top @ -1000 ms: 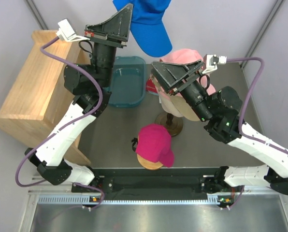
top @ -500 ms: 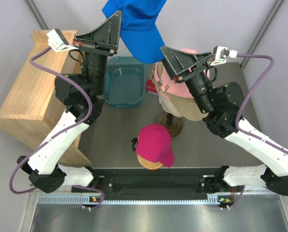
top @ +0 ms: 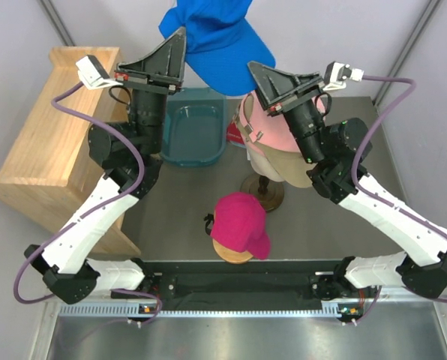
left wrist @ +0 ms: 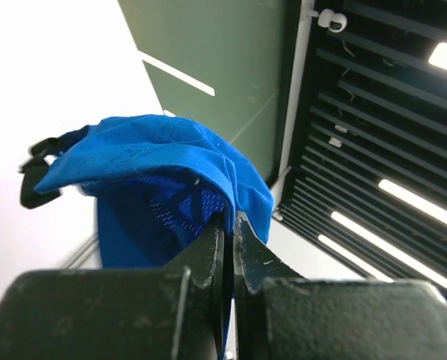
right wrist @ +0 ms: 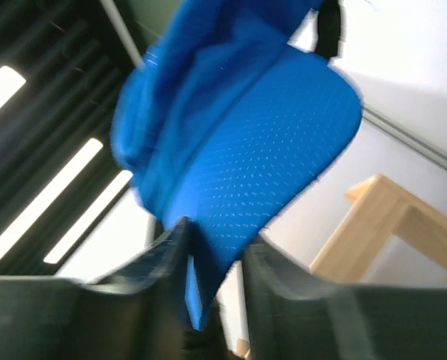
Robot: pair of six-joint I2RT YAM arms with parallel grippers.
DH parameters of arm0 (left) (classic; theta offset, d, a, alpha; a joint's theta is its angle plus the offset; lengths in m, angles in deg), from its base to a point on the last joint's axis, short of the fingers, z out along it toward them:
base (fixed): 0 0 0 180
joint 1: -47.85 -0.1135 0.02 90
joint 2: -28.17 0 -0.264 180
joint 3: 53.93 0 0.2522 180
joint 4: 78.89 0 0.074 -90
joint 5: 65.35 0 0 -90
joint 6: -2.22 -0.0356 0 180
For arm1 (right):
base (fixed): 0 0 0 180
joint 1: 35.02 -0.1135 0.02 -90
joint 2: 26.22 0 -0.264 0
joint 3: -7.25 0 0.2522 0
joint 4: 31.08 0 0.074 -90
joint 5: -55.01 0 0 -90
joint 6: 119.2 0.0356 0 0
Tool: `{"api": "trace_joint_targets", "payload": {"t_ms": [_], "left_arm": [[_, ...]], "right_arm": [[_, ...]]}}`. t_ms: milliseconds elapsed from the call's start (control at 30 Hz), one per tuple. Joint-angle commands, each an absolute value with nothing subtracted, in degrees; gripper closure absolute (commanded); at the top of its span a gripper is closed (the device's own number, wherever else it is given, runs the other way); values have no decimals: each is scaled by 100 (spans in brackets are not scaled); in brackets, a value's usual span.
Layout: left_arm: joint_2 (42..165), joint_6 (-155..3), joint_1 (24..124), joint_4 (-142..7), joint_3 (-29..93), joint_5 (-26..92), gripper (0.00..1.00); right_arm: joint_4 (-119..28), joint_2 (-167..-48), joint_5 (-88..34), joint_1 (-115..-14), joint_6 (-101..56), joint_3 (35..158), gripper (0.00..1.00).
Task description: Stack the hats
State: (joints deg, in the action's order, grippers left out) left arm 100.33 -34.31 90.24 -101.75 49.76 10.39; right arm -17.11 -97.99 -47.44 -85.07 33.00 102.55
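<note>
The robot's left gripper is pinching the royal blue hat's crown (top: 201,22), so its right gripper should take over by the royal blue hat's edge and lower that hat's opening onto the magenta hat (top: 239,220).
The royal blue hat (top: 223,41) hangs high above the table's back. My left gripper (top: 181,35) is shut on its crown cloth (left wrist: 156,165), the fabric pinched between the fingertips (left wrist: 229,221). My right gripper (top: 252,69) is raised beside it, and its jaws have narrowed onto the brim (right wrist: 246,150), which runs between the fingertips (right wrist: 216,240); that view is blurred. Below, the light pink hat (top: 272,131) sits on the tan hat (top: 292,171) on a stand. The magenta hat (top: 242,221) rests on a wooden ball (top: 231,255) at the front.
A teal bin (top: 196,127) stands at the back middle, with a small red object (top: 233,133) beside it. A wooden shelf (top: 51,127) fills the left side. The stand's round base (top: 262,193) is at the centre of the dark table (top: 171,202).
My right gripper rose from beside the pink hat up to the blue hat's brim and its jaws narrowed round it. The left arm shifted slightly left, still holding the blue hat.
</note>
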Motion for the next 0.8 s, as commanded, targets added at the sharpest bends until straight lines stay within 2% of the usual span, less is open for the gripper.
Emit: {"api": "trace_joint_targets", "payload": {"t_ms": [0,33,67,133,167,200,233,267,333,367,467,567,767], "left_arm": [[9796,-3582,9065,-10222,4597,1279,100],[9761,-3671,9057,-10187,4509,1244,100],[9734,-3758,9057,-10083,4491,1270,100],[9673,-3996,9057,-10003,4473,1331,100],[9655,-4092,9057,-9863,4482,1436,90],[9603,-4424,9057,-9784,4491,1446,75],[9559,-4627,9057,-9617,4543,1480,51],[9489,-4864,9057,-9424,4561,1420,39],[9190,-5620,9065,-8844,4544,1192,27],[8945,-6145,9057,-8686,4517,843,17],[8471,-7147,9065,-8307,4342,226,7],[8223,-7966,9057,-8341,4306,-136,6],[8222,-8408,9057,-8403,4604,197,6]], "right_arm": [[-968,-9706,-4685,-8407,3461,10644,85],[-951,-9680,-4721,-8398,3453,10610,97],[-933,-9619,-4756,-8398,3452,10592,100],[-1002,-9539,-4791,-8372,3374,10609,100],[-1081,-9513,-4800,-8363,3365,10627,100],[-1343,-9469,-4783,-8354,3347,10653,100],[-1520,-9408,-4765,-8354,3304,10749,100],[-1783,-9372,-4756,-8345,3277,10819,100],[-2536,-9250,-4712,-8345,3224,11021,100],[-2741,-9197,-4704,-8345,3180,11083,100],[-3909,-9082,-4730,-8354,3075,11478,100],[-5043,-9038,-4756,-8354,3119,11883,100],[-5714,-8967,-4511,-8398,3426,11849,100]]}}
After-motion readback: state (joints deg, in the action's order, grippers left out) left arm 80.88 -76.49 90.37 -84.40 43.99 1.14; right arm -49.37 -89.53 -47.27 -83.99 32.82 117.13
